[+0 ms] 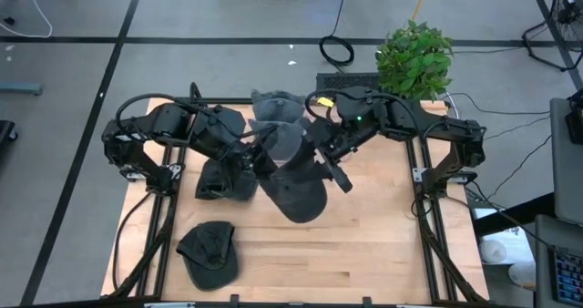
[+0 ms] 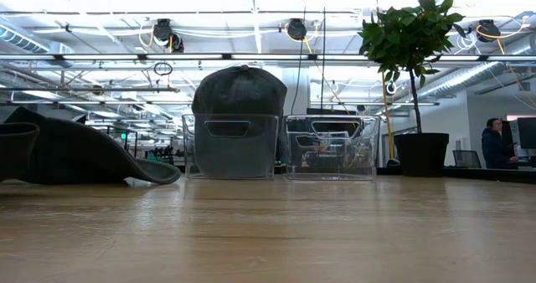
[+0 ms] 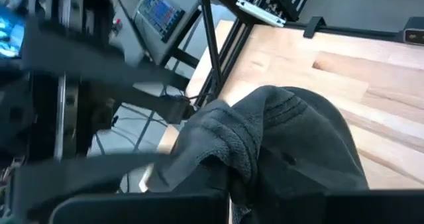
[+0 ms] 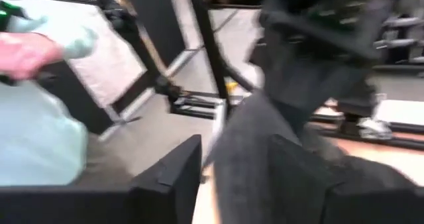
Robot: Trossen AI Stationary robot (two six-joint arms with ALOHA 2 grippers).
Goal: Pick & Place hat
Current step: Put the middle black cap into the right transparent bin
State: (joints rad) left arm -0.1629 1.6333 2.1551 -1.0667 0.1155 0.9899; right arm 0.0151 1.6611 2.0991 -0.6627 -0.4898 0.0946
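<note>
Next, my right gripper takes the hat's cloth (image 4: pixel 244 151) held by my left gripper and carries it to the empty bin (image 2: pixel 332 149), which stands nearer my right gripper.
A dark grey hat (image 1: pixel 296 191) hangs in the air over the middle of the table (image 1: pixel 373 253), between my two grippers. My left gripper (image 1: pixel 259 159) comes at it from the table's left and is shut on it; the left wrist view shows the hat's crumpled cloth (image 3: pixel 291 131) just ahead of the fingers. My right gripper (image 1: pixel 321 158) reaches in from the right, its fingers (image 4: pixel 169 181) standing apart on either side of a strip of the hat's cloth (image 4: pixel 245 151). The low view shows neither gripper nor this hat. My left gripper pinches a bunched fold of the hat's cloth (image 3: pixel 246 179) at the hat's left upper edge, coming from the table's left and slanting downward. The hat hangs below and beside the fingers, clear of the table, its cloth wrinkled at the hold. Whether my right gripper touches the cloth between its fingers, I cannot tell.
Another hat (image 1: pixel 221 176) lies on the table under the left arm, and one more (image 1: pixel 209 251) near the front left. At the far edge a clear bin (image 2: pixel 230 146) holds a hat (image 2: pixel 239 90); beside it stand a second clear bin (image 2: pixel 331 147) and a potted plant (image 1: pixel 414 57).
</note>
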